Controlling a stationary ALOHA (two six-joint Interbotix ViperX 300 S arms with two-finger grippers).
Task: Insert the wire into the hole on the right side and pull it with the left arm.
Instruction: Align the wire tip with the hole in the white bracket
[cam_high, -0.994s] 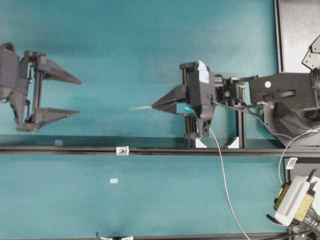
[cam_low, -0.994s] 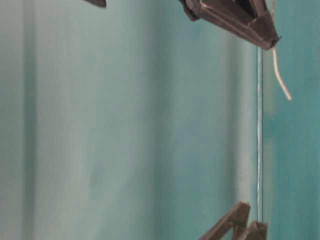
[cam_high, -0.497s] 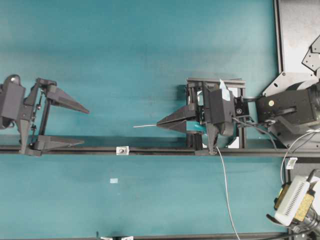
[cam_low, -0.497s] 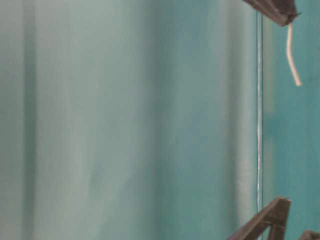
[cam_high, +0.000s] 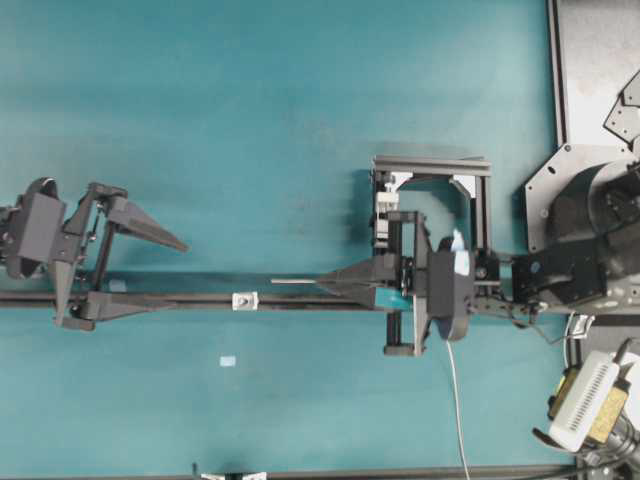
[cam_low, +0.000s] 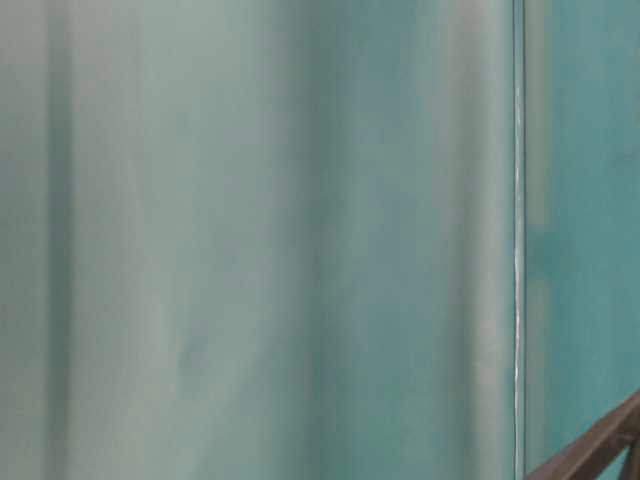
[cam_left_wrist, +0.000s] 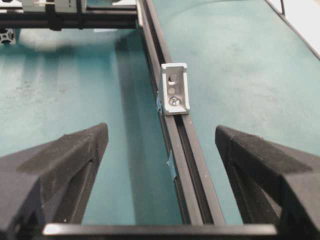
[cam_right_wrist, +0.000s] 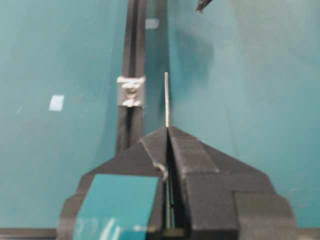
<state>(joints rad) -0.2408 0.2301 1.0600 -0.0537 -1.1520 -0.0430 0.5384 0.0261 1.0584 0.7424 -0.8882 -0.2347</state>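
I see the wire's end (cam_high: 292, 281) sticking straight out, so I expect the wire to slip through the silvery tab and keep a gentle curve when I pull it.
My right gripper (cam_high: 322, 285) is shut on the wire (cam_high: 291, 281), just above the black rail. A short straight end of the wire (cam_right_wrist: 166, 100) sticks out past the closed tips (cam_right_wrist: 167, 129). It points left and ends just right of the small silvery tab (cam_high: 244, 300). The hole (cam_left_wrist: 172, 78) shows as a dark opening in that tab (cam_right_wrist: 131, 91). The rest of the wire (cam_high: 455, 400) trails down from the gripper. My left gripper (cam_high: 176, 273) is open at the far left. Its fingers (cam_left_wrist: 80, 150) straddle the rail, short of the tab.
The black rail (cam_high: 300, 301) crosses the teal table left to right. A black frame with a white clamp block (cam_high: 385, 200) stands behind the right gripper. A beige-plugged part (cam_high: 585, 405) lies at the bottom right. A small pale tape patch (cam_high: 228, 361) lies below the rail.
The right gripper has carried the wire toward the rail and out of the table-level view. The left gripper has shifted right and onto the rail, still open.
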